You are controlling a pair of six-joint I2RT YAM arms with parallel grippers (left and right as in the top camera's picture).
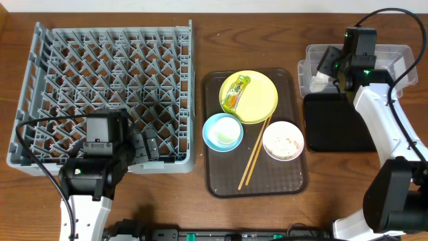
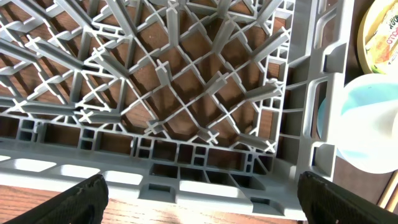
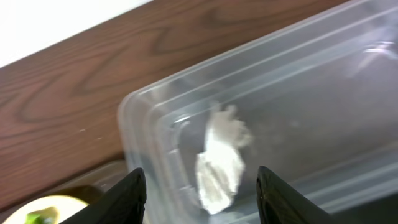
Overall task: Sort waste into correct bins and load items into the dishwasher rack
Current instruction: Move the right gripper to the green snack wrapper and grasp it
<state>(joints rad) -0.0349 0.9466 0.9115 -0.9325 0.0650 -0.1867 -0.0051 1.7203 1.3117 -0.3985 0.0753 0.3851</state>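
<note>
I keep going to the wrapper [image 1: 236, 93] with my right gripper and close it there, because the white tissue is inside the clear tub [image 1: 321, 79] and the wrapper is uncovered on the yellow plate.
The grey dishwasher rack [image 1: 107, 87] fills the left of the table. My left gripper [image 1: 144, 144] is open and empty at its near right corner, above the rack's wall [image 2: 186, 93]. On the brown tray are a yellow plate [image 1: 261, 104] with the green-and-orange wrapper [image 1: 235, 92], a light-blue bowl [image 1: 223, 131], a white bowl [image 1: 283, 140] with rice scraps, and chopsticks [image 1: 255, 154]. My right gripper [image 3: 202, 199] is open over the clear tub [image 3: 311, 93]. The white tissue [image 3: 222, 162] lies in the tub below its fingers.
The shallow black tray [image 1: 334, 124] sits just in front of the clear tub [image 1: 394, 57] at the right. The brown serving tray [image 1: 221, 181] lies between the rack and the bins. The left wrist view also shows the light-blue bowl [image 2: 367, 124] beside the rack.
</note>
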